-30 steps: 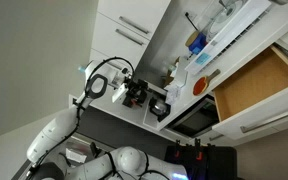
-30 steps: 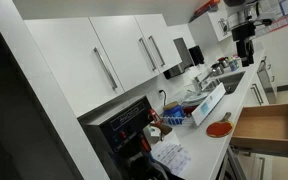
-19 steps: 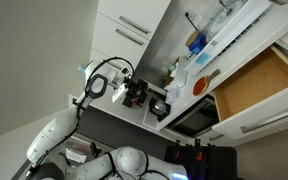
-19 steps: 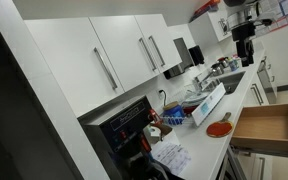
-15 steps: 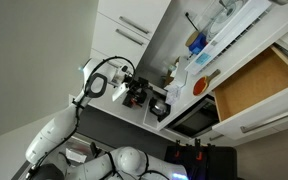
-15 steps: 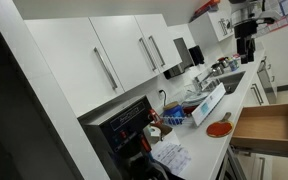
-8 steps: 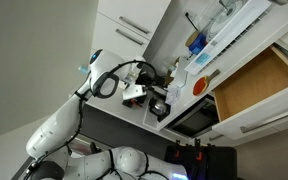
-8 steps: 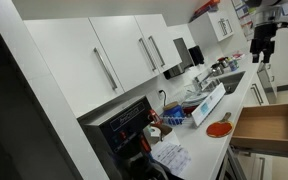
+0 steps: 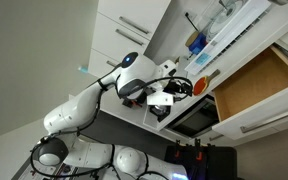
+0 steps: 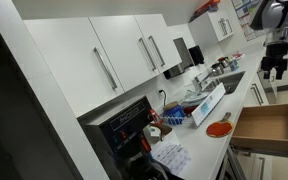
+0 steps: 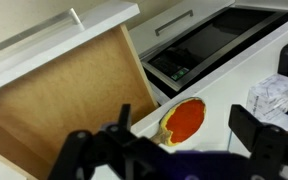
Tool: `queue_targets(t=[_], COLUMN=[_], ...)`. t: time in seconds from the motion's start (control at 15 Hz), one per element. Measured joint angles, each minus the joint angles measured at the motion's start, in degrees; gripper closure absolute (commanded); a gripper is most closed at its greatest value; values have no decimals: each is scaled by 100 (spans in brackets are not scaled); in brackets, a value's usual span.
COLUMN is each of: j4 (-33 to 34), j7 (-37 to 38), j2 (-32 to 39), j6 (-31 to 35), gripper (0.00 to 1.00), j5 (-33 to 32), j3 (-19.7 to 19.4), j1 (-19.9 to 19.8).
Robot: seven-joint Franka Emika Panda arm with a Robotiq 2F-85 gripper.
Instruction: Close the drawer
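I keep moving my gripper out past the drawer's white front panel until it faces the panel's handle side (image 9: 271, 119), because the space in front of the panel is clear.
The drawer stands pulled open, its light tan wooden interior showing in both exterior views (image 9: 252, 86) (image 10: 265, 124). In the wrist view it fills the left half (image 11: 56, 108), with its white front panel and slim silver bar handle (image 11: 76, 17) along the top. My gripper (image 11: 169, 148) is open and empty. It hovers above the white counter just beside the drawer's side wall. In the exterior views the gripper (image 9: 163, 98) (image 10: 274, 69) hangs above the counter near the drawer and touches nothing.
A red round paddle with a yellow rim (image 11: 184, 119) (image 10: 219, 129) lies on the counter under my gripper. A black built-in oven (image 11: 209, 45) sits under the counter. A white box (image 11: 274, 95) stands at the right. White wall cabinets (image 10: 114, 60) and counter clutter (image 10: 194, 105) lie further off.
The arm has swung from its far position towards the open drawer. The gripper has come lower and closer to the drawer. The drawer has not moved.
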Motion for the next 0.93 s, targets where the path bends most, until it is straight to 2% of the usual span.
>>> queue_targets(t=[0.27,0.53,0.67,0.93], j4=[-55,-54,-54,-52], j7=[-239,-239,-238,-365], j2=[557,595,604,929], j6=[83,88,87,69], gripper=[0,0,0,0], j5=[141,142,162,1104], j3=[56,66,205,267], j1=[-243,-251,-400,-782])
